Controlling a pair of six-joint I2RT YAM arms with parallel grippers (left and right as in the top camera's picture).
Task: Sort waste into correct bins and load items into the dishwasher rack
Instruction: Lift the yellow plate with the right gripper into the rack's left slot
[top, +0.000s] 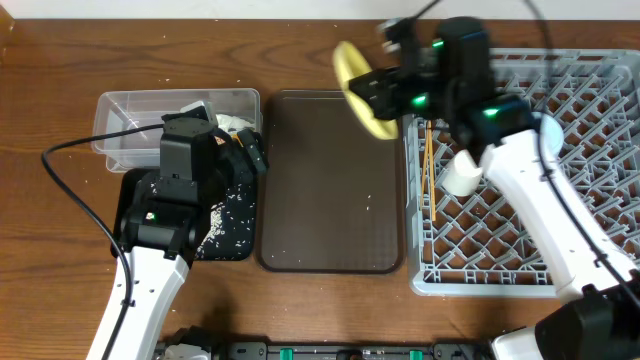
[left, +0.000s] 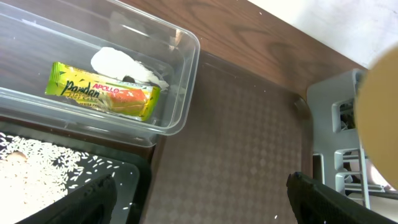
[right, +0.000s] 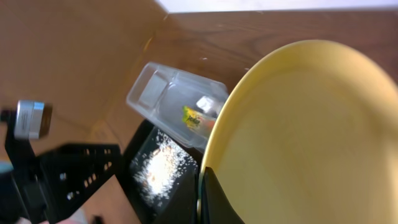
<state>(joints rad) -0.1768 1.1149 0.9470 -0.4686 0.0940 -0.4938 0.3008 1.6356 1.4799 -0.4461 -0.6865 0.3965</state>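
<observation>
The yellow-green plate is on edge to fit the rack's slots, so the robot's right gripper should go on moving to the chopsticks' far end (top: 428, 130) and let go of the plate standing there.
My right gripper (top: 378, 92) is shut on the yellow-green plate (top: 356, 80) and holds it tilted on edge in the air, over the back right corner of the brown tray. In the right wrist view the plate (right: 311, 137) fills the right half of the frame, with both fingers (right: 214, 199) pressed on its rim. Two chopsticks (top: 430, 170) and a white cup (top: 463, 176) lie in the rack. My left gripper (left: 205, 205) is open and empty above the black tray's (left: 134, 180) right edge. The rice (left: 31, 171) lies in the black tray. The wrapper (left: 102, 91) and tissue (left: 124, 65) lie in the clear tub (left: 186, 118).
The brown serving tray (top: 330, 180) lies between the black tray (top: 235, 235) and the rack, with a few rice grains on it. The clear tub (top: 130, 125) stands behind the black tray. A cable (top: 70, 190) loops over the table at the left.
</observation>
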